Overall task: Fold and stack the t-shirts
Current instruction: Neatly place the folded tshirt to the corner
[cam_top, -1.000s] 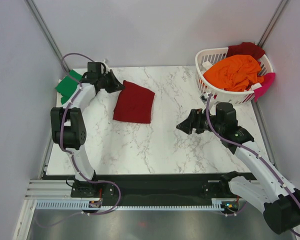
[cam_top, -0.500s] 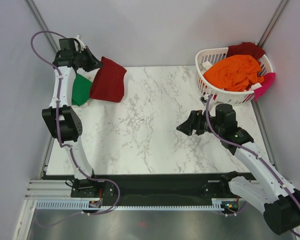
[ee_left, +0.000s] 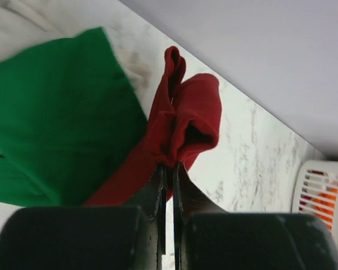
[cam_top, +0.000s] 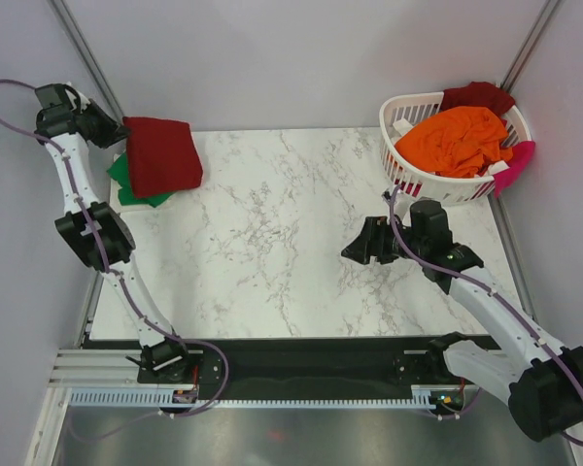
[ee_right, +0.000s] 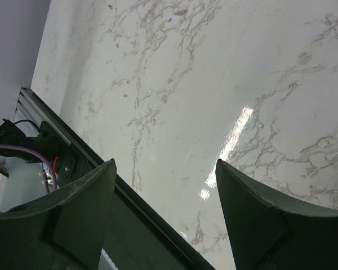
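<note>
The dark red t-shirt [cam_top: 163, 157] is hanging spread out over the green t-shirt [cam_top: 122, 175]. My left gripper keeps laying the edge it holds over the stack until it lets go.
A folded dark red t-shirt [cam_top: 162, 155] hangs from my left gripper [cam_top: 120, 131], raised over the table's far left corner. It partly covers a folded green t-shirt [cam_top: 126, 180] lying there. In the left wrist view the left gripper [ee_left: 169, 166] is shut on the dark red t-shirt [ee_left: 183, 124], with the green t-shirt [ee_left: 56, 112] below it. My right gripper [cam_top: 355, 249] hovers open over bare marble right of centre, its fingers [ee_right: 96, 185] wide apart with nothing between them. An orange t-shirt [cam_top: 457, 141], a dark red one [cam_top: 478, 95] and a pink one [cam_top: 520, 160] fill the basket.
The white slotted laundry basket [cam_top: 408, 105] stands at the far right corner, its rim also showing in the left wrist view [ee_left: 327, 191]. Grey walls close in the table on three sides. The black front rail [ee_right: 146, 214] runs below the right gripper.
My left arm has swung the dark red t-shirt from the table's middle left up and over to the far left corner, above the green t-shirt. The right arm has barely moved.
</note>
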Controlling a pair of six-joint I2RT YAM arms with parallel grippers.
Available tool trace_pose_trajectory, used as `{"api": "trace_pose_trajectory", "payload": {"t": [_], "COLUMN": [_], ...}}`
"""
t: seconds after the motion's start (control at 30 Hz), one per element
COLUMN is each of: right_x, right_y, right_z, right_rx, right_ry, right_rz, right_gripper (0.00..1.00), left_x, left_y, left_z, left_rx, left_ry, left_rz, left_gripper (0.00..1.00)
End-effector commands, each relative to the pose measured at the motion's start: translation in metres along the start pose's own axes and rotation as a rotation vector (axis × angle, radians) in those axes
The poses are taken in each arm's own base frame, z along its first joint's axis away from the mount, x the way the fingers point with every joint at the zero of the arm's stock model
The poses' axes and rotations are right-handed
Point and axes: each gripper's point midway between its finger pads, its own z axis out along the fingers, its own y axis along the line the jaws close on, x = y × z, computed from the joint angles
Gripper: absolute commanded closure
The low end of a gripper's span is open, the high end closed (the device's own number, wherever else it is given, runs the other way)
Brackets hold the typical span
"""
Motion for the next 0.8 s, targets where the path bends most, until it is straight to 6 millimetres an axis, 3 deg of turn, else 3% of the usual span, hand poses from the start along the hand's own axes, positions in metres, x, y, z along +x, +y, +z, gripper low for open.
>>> {"api": "trace_pose_trajectory", "payload": {"t": [0.0,0.03,0.13,0.33,0.4,0.5,0.57,0.63,0.77], "right_x": [0.005,0.006,0.008,0.014,0.015,0.015,0.017,0.017,0.019], "right_y": [-0.008,-0.009,-0.012,-0.018,-0.019,-0.021,-0.022,-0.022,-0.023], "right_z": [0.004,0.006,0.008,0.012,0.013,0.013,0.013,0.014,0.015], "right_rx": [0.020,0.022,0.033,0.047,0.050,0.058,0.062,0.063,0.062], "right_ry": [0.020,0.028,0.038,0.064,0.067,0.071,0.075,0.078,0.087], "right_rz": [-0.004,0.000,0.006,0.019,0.021,0.022,0.025,0.026,0.029], "right_gripper": [0.21,0.21,0.21,0.21,0.21,0.21,0.21,0.21,0.21], "left_x": [-0.020,-0.018,-0.025,-0.043,-0.046,-0.039,-0.032,-0.017,0.012], "left_y": [0.031,0.046,0.076,0.130,0.157,0.195,0.210,0.231,0.264], "left_z": [-0.002,0.008,0.013,0.010,0.010,0.017,0.022,0.034,0.052], "left_rx": [-0.053,-0.075,-0.124,-0.332,-0.451,-0.591,-0.623,-0.664,-0.724], "left_ry": [-0.045,-0.037,-0.058,-0.156,-0.189,-0.192,-0.175,-0.138,-0.064], "left_rz": [-0.070,-0.097,-0.146,-0.139,-0.127,-0.110,-0.108,-0.108,-0.091], "left_gripper": [0.97,0.97,0.97,0.97,0.97,0.92,0.86,0.75,0.68]}}
